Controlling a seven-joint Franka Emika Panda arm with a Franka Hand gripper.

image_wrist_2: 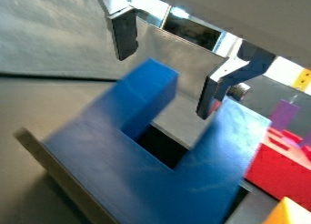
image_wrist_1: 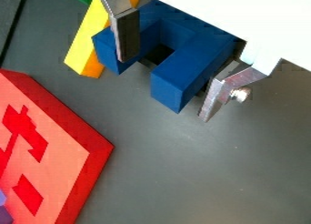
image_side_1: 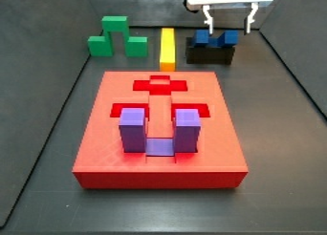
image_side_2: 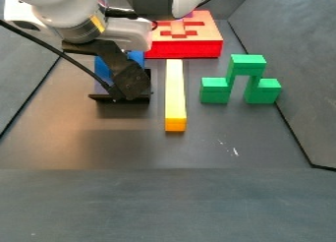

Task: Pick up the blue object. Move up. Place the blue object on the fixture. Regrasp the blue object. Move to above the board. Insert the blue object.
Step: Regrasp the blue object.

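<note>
The purple U-shaped block [image_side_1: 160, 146] stands in the red board with its prongs pointing up, so the blue object [image_side_1: 228, 38] should stand the same way when I put it in.
The blue object [image_side_1: 217, 37] is a dark blue U-shaped block resting on the black fixture [image_side_1: 211, 55] at the back right of the floor. In both wrist views its right prong sits between my fingers [image_wrist_1: 119, 35], prongs pointing upward [image_wrist_2: 109, 141]. My gripper [image_side_1: 227, 27] is directly over it, open, one finger over the gap between the prongs and the other outside the right prong [image_wrist_1: 174, 68], with small gaps showing in a wrist view [image_wrist_2: 165, 82]. In a side view the arm hides most of the block [image_side_2: 105, 67] and the fixture [image_side_2: 116, 96]. The red board [image_side_1: 102, 134] lies in front.
A purple U-shaped block [image_side_1: 160, 132] stands in the board's recess. A yellow bar [image_side_1: 167, 46] lies just beside the fixture and shows in a wrist view [image_wrist_1: 87, 45]. A green stepped block [image_side_1: 115, 38] sits beyond it. Dark walls edge the floor.
</note>
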